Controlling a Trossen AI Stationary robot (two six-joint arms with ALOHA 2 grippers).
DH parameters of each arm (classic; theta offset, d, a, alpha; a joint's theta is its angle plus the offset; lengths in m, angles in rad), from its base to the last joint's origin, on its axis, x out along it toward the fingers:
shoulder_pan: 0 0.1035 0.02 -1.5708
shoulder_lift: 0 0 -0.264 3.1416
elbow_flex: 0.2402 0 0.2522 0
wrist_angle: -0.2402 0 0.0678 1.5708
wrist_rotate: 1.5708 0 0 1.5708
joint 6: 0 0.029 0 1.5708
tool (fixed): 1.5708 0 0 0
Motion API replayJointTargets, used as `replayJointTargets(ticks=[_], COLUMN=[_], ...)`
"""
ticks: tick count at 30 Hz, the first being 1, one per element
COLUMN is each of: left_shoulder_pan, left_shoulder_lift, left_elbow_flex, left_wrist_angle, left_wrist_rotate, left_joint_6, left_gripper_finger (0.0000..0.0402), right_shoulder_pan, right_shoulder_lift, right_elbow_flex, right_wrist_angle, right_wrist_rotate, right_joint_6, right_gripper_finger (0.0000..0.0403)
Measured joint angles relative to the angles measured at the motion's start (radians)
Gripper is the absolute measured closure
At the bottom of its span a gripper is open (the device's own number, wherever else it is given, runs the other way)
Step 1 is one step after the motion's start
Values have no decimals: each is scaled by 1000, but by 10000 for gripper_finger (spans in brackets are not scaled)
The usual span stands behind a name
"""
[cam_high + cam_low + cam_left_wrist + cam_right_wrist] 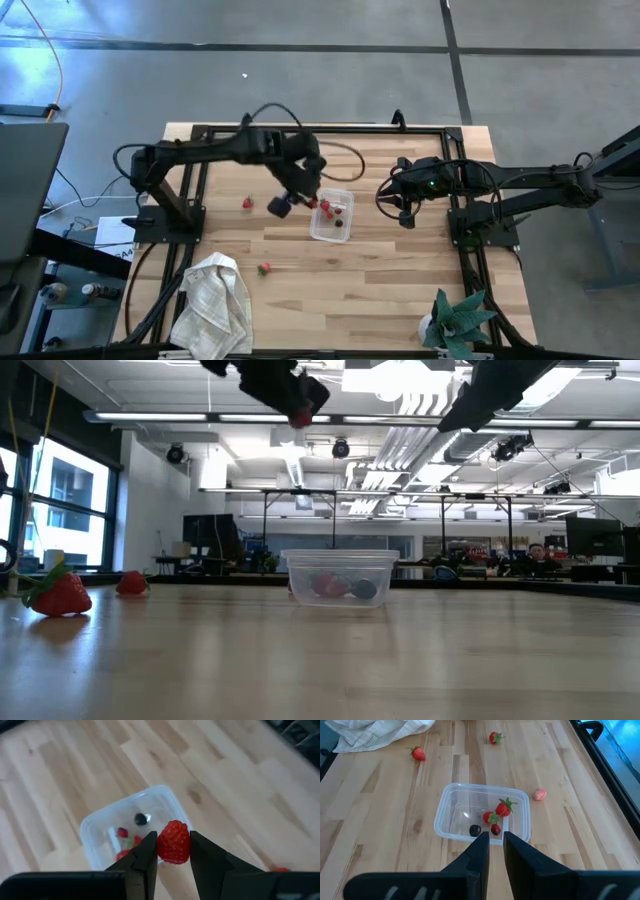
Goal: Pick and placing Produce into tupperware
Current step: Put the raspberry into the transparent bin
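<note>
The left gripper has the red piece at the ends of its fingers, and the tupperware's bottom (332, 217) is free beside the dark piece. The gripper should keep going down into the tupperware and let go there.
The clear tupperware (331, 214) stands mid-table with several small red and dark pieces (495, 820) inside. My left gripper (300, 202) hangs high above its left rim, shut on a red raspberry-like piece (174, 842). On the wood lie two strawberries (247, 203) (265, 268) and a pink-red piece (539, 794). My right gripper (496, 851) waits to the right of the container, its fingers a narrow gap apart with nothing between them. My left gripper pinches the red piece by its two opposite sides (161, 845) between its two fingers. The fingers slant down from the table's left. The piece sits between the fingertips (148, 848), lifted well clear of the table and above the container (130, 832).
A crumpled white towel (213, 300) lies at the near left corner and a teal leafy plant (456, 320) stands at the near right. Black frame rails (330, 128) run along the table's far and side edges. Bare wood lies in front of the container.
</note>
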Motion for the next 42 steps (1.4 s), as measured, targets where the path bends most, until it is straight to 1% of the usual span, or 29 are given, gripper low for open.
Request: replayJointTargets(ticks=[2, 4, 5, 7, 11, 15, 17, 24, 27, 30, 33, 39, 42], left_shoulder_pan=[-31, -61, -75, -95, -110, -103, -107, -106, -107, -110, -121, -134, -134], left_shoulder_lift=[-9, -12, -12, -12, -13, -11, 5, 91, 139, 177, 216, 307, 346], left_elbow_flex=[-60, -123, -152, -203, -320, -429, -464, -476, -460, -418, -344, -195, -145], left_wrist_angle=[87, 243, 323, 423, 519, 642, 707, 724, 706, 705, 614, 389, 369], left_wrist_rotate=[-39, -62, -63, -66, -146, -198, -222, -224, -218, -193, -196, -256, -255], left_joint_6=[-30, -62, -77, -101, -133, -164, -171, -184, -208, -208, -181, -99, -83], left_gripper_finger=[314, 314, 314, 314, 314, 314, 314, 314, 314, 314, 314, 314, 314], right_shoulder_pan=[0, 0, 0, 0, 0, 0, 0, 0, 0, 0, 0, 0, 0], right_shoulder_lift=[0, 0, 0, 0, 0, 0, 0, 0, 0, 0, 0, 0, 0], right_elbow_flex=[0, 0, 0, 0, 0, 0, 0, 0, 0, 0, 0, 0, 0], right_wrist_angle=[0, 0, 0, 0, 0, 0, 0, 0, 0, 0, 0, 0, 0], right_wrist_rotate=[0, 0, 0, 0, 0, 0, 0, 0, 0, 0, 0, 0, 0], right_joint_6=[-1, 0, 0, -1, -1, -1, -1, -1, 0, -1, 0, -1, 0], right_gripper_finger=[356, 356, 356, 356, 356, 356, 356, 356, 356, 356, 356, 356, 356])
